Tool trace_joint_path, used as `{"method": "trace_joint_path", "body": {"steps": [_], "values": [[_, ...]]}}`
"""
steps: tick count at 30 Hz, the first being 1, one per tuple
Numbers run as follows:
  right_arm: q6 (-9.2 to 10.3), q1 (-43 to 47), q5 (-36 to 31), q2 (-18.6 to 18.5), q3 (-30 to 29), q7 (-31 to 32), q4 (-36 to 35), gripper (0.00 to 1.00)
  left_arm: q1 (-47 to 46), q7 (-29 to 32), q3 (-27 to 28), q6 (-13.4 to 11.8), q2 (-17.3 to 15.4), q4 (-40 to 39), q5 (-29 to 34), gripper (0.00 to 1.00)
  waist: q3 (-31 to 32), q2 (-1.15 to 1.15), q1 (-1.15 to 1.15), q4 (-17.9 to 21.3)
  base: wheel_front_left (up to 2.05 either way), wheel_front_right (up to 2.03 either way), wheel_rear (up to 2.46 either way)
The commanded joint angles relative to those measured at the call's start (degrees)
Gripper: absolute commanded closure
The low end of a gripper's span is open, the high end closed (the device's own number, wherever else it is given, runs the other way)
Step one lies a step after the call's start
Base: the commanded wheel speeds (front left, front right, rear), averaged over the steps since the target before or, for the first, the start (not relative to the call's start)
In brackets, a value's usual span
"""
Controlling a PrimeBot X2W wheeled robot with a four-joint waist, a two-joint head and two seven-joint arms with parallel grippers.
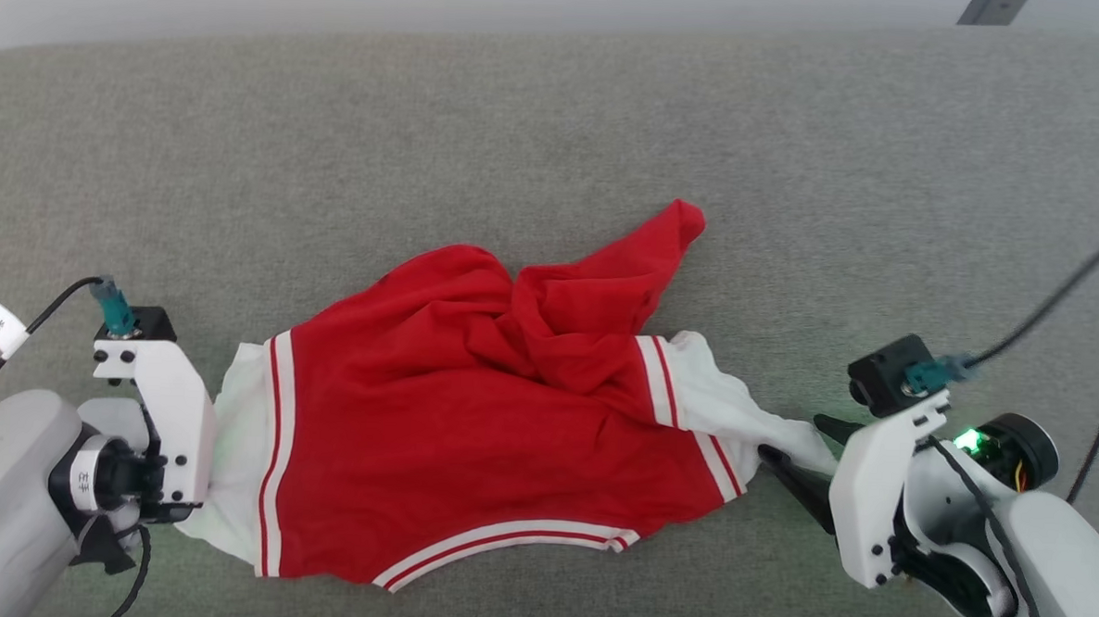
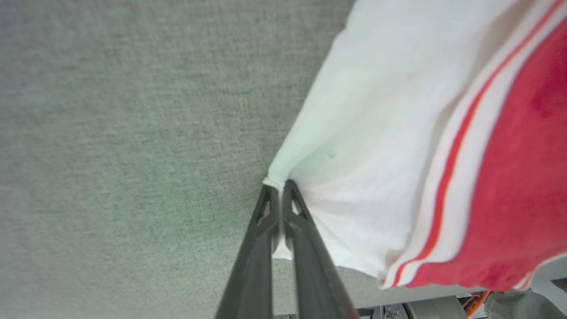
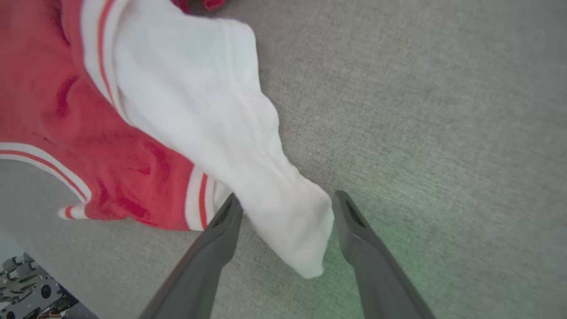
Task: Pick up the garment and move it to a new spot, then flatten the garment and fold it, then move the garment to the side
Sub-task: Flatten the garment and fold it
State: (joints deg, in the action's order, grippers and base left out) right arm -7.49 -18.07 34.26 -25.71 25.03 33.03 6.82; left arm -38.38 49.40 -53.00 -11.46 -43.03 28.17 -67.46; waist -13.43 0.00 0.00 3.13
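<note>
Deep folds (image 1: 551,314) are bunched up behind the white sleeve ends, so I expect the garment's red body (image 1: 451,443) to drop open much longer when I pick it up by both sleeves.
The garment (image 1: 471,416), a red shirt with white sleeve ends and white stripe trim, lies crumpled across a grey cushion surface (image 1: 557,142). My left gripper (image 2: 278,188) is shut on the edge of the white left sleeve end (image 2: 381,133); in the head view that wrist (image 1: 150,421) sits at the shirt's left side. My right gripper (image 3: 285,204) is open, its two fingers straddling the tip of the white right sleeve (image 3: 283,212), which lies loose between them. From the head camera the right gripper (image 1: 799,440) sits at the sleeve's end.
The grey fabric surface stretches wide behind and to both sides of the shirt. A black cable (image 1: 1070,285) loops off the right wrist, and a tagged cable (image 1: 10,331) off the left. Past the surface's near edge, machinery (image 3: 31,288) shows.
</note>
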Motion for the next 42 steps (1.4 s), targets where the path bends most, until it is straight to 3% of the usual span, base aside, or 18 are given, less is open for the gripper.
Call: {"method": "trace_joint_path", "body": {"steps": [1, 7, 9, 10, 15, 26, 34, 42], "values": [[0.0, -2.09, -0.1, 0.03, 1.17, 1.23, 1.99, 0.0, 1.36, -0.6, -1.51, 1.24, 3.5, 0.5, -0.1, 1.0, -1.01, 0.0, 0.0, -0.82, 0.0, 0.0, 0.0], [0.01, -7.09, 1.35, 1.21, 6.58, 4.1, 10.67, 0.0, -0.43, -2.41, -1.35, 3.12, 5.29, 3.12, 0.51, 1.0, -2.47, 0.0, 0.0, -1.91, 0.0, 0.0, 0.0], [0.0, -8.23, 3.22, 2.15, 8.33, 4.81, 13.51, 0.47, -1.0, -3.29, -1.18, 3.95, 5.8, 4.27, 0.69, 1.0, -2.74, 0.0, 0.0, -2.1, 0.0, 0.0, 0.0], [0.0, -8.94, 4.05, 2.36, 9.25, 4.97, 14.71, 1.0, -1.31, -3.57, -1.1, 4.32, 6.07, 4.86, 0.7, 1.0, -2.86, 0.0, 0.0, -2.2, 0.0, 0.0, 0.0], [0.0, -12.77, 9.06, 1.8, 10.5, 3.63, 16.94, 1.0, -3.72, -6.61, 0.44, 6.24, 6.88, 7.31, 0.46, 1.0, -2.83, 0.0, 0.0, -2.45, 0.0, 0.0, 0.0], [0.01, -21.43, 15.32, -1.36, 3.45, -0.43, 15.1, 1.0, -14.43, -9.09, 4.31, 9.28, 5.77, 6.67, 1.85, 1.0, 2.85, 0.0, 0.0, -2.05, 0.0, 0.0, 0.0], [0.01, -28.61, 16.37, 1.58, -1.8, 0.54, 17.53, 1.0, -22.14, -9.52, 5.68, 10.34, 6.38, 6.8, 2.85, 1.0, 7.58, 0.0, 0.0, -1.07, 0.0, 0.0, 0.0], [0.01, -37.02, 14.86, 6.5, -6.22, -2.12, 22.11, 1.0, -29.59, -14.12, 8.47, 10.02, 7.41, 10.51, 4.22, 1.0, 9.83, 0.0, 0.0, 0.5, 0.0, 0.0, 0.0]]}}
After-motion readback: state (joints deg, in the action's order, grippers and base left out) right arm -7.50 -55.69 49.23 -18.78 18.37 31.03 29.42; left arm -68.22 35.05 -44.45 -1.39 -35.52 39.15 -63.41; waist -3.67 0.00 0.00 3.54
